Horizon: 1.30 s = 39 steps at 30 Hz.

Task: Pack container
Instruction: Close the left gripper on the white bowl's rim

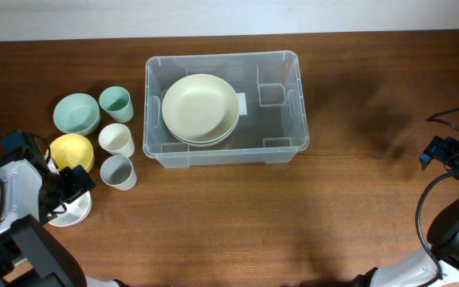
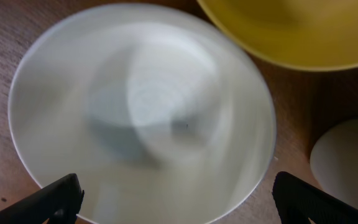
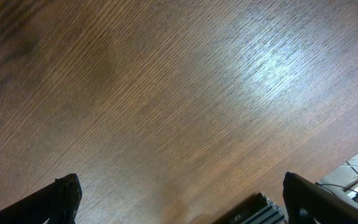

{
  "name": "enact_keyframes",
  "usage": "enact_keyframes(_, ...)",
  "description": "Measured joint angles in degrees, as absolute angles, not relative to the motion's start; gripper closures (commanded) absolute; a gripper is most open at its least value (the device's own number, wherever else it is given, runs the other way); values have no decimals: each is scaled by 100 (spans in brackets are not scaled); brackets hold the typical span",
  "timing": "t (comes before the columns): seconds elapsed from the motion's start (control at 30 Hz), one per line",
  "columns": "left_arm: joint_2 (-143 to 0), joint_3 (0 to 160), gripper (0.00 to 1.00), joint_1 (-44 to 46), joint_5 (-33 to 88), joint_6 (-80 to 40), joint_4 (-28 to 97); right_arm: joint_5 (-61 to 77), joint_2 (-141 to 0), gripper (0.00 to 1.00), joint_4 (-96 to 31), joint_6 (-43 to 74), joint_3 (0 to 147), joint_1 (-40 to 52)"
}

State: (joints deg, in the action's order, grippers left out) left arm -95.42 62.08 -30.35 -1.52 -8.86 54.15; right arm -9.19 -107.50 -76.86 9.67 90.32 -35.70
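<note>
The white bowl (image 2: 148,112) reaches out past the span of my left gripper's open fingers on the side away from the grey cup. Next, I move over to the white bowl's rim (image 2: 12,121) away from the grey cup and pinch that rim.
The container (image 1: 281,127), a large clear bin, stands at the table's middle with cream bowls (image 1: 200,108) stacked in its left half. My left gripper (image 1: 68,190) is open and hangs just above a white bowl (image 1: 74,214) at the front left. In the left wrist view the white bowl (image 2: 142,112) fills the frame, and the open fingers (image 2: 176,199) straddle its near rim. My right gripper (image 1: 437,151) is open and empty at the far right, over bare wood (image 3: 179,93).
Left of the container stand a mint bowl (image 1: 76,113), a green cup (image 1: 115,103), a white cup (image 1: 116,139), a grey cup (image 1: 119,171) and a yellow bowl (image 1: 71,151). The yellow bowl (image 2: 291,31) lies close beside the white bowl. Cables run along the right edge.
</note>
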Motion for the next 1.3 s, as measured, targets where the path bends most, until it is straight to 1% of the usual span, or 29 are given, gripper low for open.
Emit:
enact_keyframes(0.13,-9544,6322,0,-3035,-152,-886,5470,-919,-10753,1,-7686,965,9032,-3570)
enact_keyframes(0.27,-9548,6879,0,-3035,-209,-886,5826,-917,-10753,1,-7686,967,9032,-3570)
enact_keyframes(0.43,-9546,7725,0,-3037,-694,-976,6497,-919,-10753,1,-7686,967,9032,-3570)
enact_keyframes(0.53,-9546,7832,0,-3109,-1024,-1083,6842,-919,-10753,1,-7686,967,9032,-3570)
enact_keyframes(0.63,-9548,7830,0,-3310,-1098,-1144,7002,-919,-10750,1,-7686,967,9032,-3570)
enact_keyframes(0.87,-9548,7631,0,-3758,-1002,-1153,6899,-919,-10753,1,-7686,967,9032,-3570)
enact_keyframes(1.3,-9548,6685,0,-3769,-523,-1039,6029,-917,-10750,1,-7684,969,9032,-3570)
